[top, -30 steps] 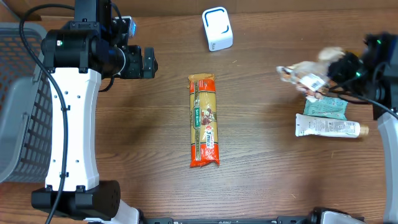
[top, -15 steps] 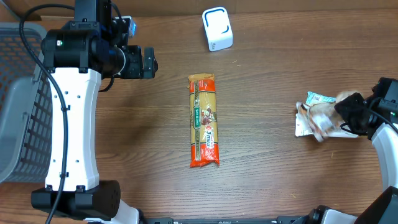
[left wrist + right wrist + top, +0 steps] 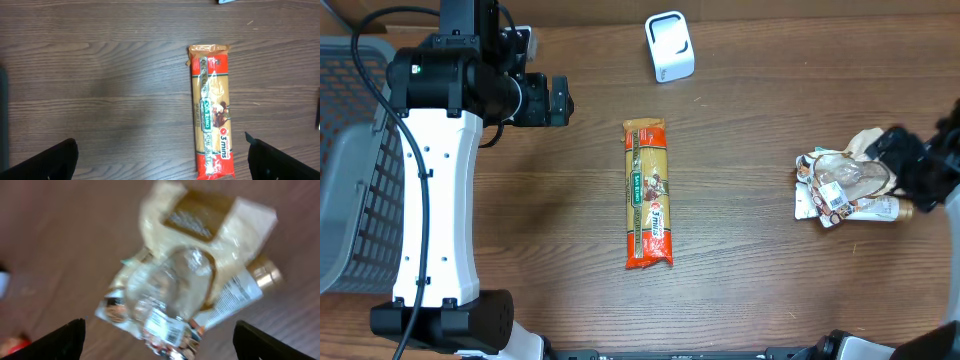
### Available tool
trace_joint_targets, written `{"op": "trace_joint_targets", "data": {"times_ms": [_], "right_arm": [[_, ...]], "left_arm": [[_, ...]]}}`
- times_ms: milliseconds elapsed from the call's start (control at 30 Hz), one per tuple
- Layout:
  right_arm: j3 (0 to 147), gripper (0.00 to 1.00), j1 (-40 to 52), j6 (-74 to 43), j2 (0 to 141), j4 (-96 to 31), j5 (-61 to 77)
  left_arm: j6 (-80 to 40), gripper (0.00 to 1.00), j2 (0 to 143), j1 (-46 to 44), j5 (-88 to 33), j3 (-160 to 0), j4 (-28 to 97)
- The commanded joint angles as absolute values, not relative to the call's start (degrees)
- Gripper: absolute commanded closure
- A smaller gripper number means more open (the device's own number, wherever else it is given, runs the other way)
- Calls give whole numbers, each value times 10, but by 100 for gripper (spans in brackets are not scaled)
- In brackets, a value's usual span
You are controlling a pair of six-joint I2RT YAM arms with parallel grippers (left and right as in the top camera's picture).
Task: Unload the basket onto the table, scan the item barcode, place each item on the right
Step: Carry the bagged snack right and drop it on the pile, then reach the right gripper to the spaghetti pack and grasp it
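Note:
My right gripper goes on moving to the packet's middle (image 3: 648, 192) until the fingers straddle it, because the spaghetti packet lies free with open wood (image 3: 695, 195) along both long edges.
A clear bag of snacks (image 3: 845, 180) with a white barcode label (image 3: 167, 327) lies on a pile of other packets at the table's right side. My right gripper (image 3: 907, 170) hangs just right of the bag, open and empty. In the right wrist view the bag (image 3: 175, 290) lies between and beyond the spread fingers of that gripper (image 3: 160, 340). A red and yellow spaghetti packet (image 3: 648, 195) lies lengthwise at the table's centre. The white scanner (image 3: 669, 46) stands at the back. My left gripper (image 3: 555, 101) is open above bare wood, left of the spaghetti packet (image 3: 211, 110).
Under the bag lie a white tube with a gold cap (image 3: 865, 208) and a teal packet (image 3: 817, 160). A grey wire basket (image 3: 345, 180) stands at the far left edge. The left arm's white links stretch along the left side.
My right gripper carried the clear bag from the back right down onto the pile, opened and let it go. The left arm and the spaghetti packet have not moved.

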State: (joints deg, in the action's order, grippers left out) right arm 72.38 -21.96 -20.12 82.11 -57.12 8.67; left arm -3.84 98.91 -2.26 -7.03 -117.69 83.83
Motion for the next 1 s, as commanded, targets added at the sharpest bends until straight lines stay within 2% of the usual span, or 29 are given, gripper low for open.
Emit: {"op": "trace_joint_targets", "data": {"times_ms": [0,167,467,667,967], "right_arm": [[773,2,-198,-117,813,-580,195],[772,1,-140,-82,823,-557,300],[772,0,71,-73,951,-504,308],[772,0,156,-75,1052,-467,360],[772,3,246,-162,1162,-384,360]], "left_arm": [[-25,0,991,-29,-70,-1178,838],[-25,1,991,-29,-70,-1178,838],[-25,0,991,-29,-70,-1178,838],[-25,0,991,-29,-70,-1178,838],[-25,0,991,-29,-70,-1178,838]]}}
